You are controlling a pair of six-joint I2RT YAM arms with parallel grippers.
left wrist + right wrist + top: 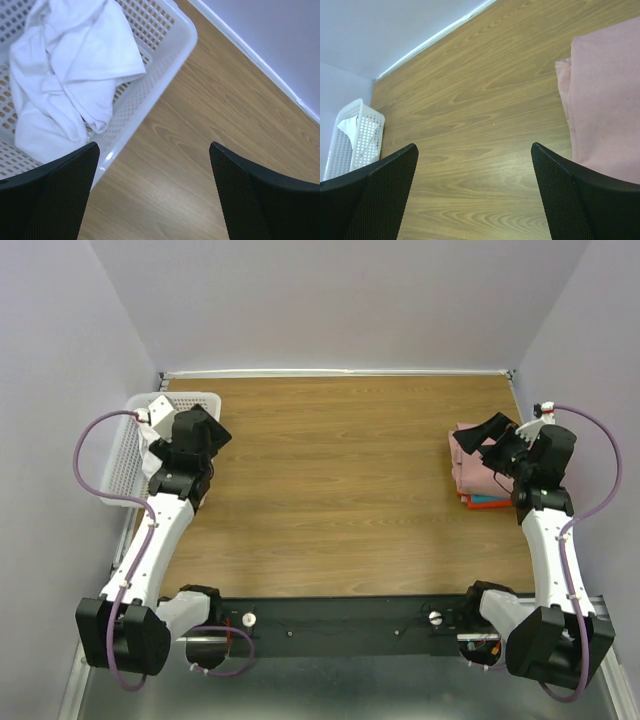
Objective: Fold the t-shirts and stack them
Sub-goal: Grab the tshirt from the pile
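The open basket holds the white t-shirt [97,57] loose, so my left gripper should continue over the basket's rim and down until its fingers straddle the t-shirt's middle folds [59,80].
A crumpled plain white t-shirt [70,75] lies in the white perforated basket [184,31] at the table's left edge. My left gripper [154,146] is open and empty, above the bare wood just right of the basket; in the top view it [203,426] is at the basket's right side. A folded dusty pink t-shirt [466,466] tops a stack at the right, with thin blue [491,499] and red-orange [480,506] folded shirts under it. My right gripper [497,437] is open and empty above the stack's left part; the pink shirt [607,100] shows by its right finger.
The basket [123,458] stands against the left wall and also shows far off in the right wrist view [364,134]. Pale grey-white walls close the table at the back and both sides. Wooden tabletop [330,480] lies between basket and stack. The arm bases sit along the near edge.
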